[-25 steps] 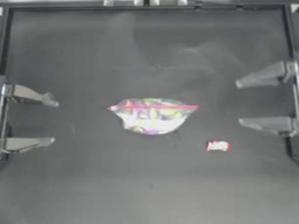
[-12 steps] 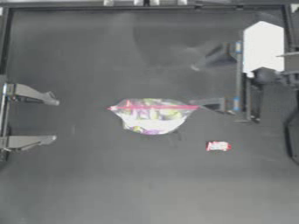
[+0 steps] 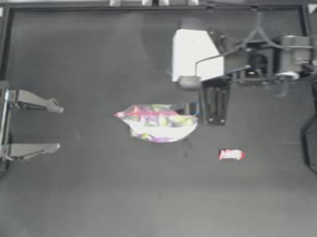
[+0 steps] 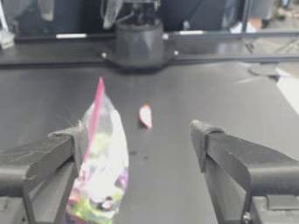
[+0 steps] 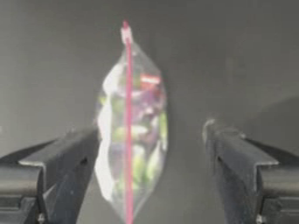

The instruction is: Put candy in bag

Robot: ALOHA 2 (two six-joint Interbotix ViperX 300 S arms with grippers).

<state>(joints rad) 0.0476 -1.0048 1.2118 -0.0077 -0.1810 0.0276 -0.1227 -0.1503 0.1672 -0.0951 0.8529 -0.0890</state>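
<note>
I expect the bag's pink strip (image 3: 155,113) to bend apart into a round opening when I push the bag's ends together, because the strip edges the bag from tip to tip.
The bag (image 3: 158,121) lies flat mid-table, clear with a pink strip along its far edge and colourful contents. The candy (image 3: 231,154), a small red and white wrapped sweet, lies on the table to the bag's lower right, apart from it. My right gripper (image 3: 203,115) has reached in from the upper right and stands open over the bag's right end. In the right wrist view the bag (image 5: 131,131) sits between the open right gripper (image 5: 151,130). My left gripper (image 3: 59,126) stays open at the left edge. Its wrist view shows the bag (image 4: 102,166) and candy (image 4: 145,116).
The right arm's white wrist body (image 3: 193,54) hangs over the table behind the bag. A raised rail (image 3: 155,6) borders the far side of the dark table (image 3: 123,194).
The right arm left its parked place at the right edge and swung inward to the bag's right end, gripper still open. Bag, candy and left arm have not moved.
</note>
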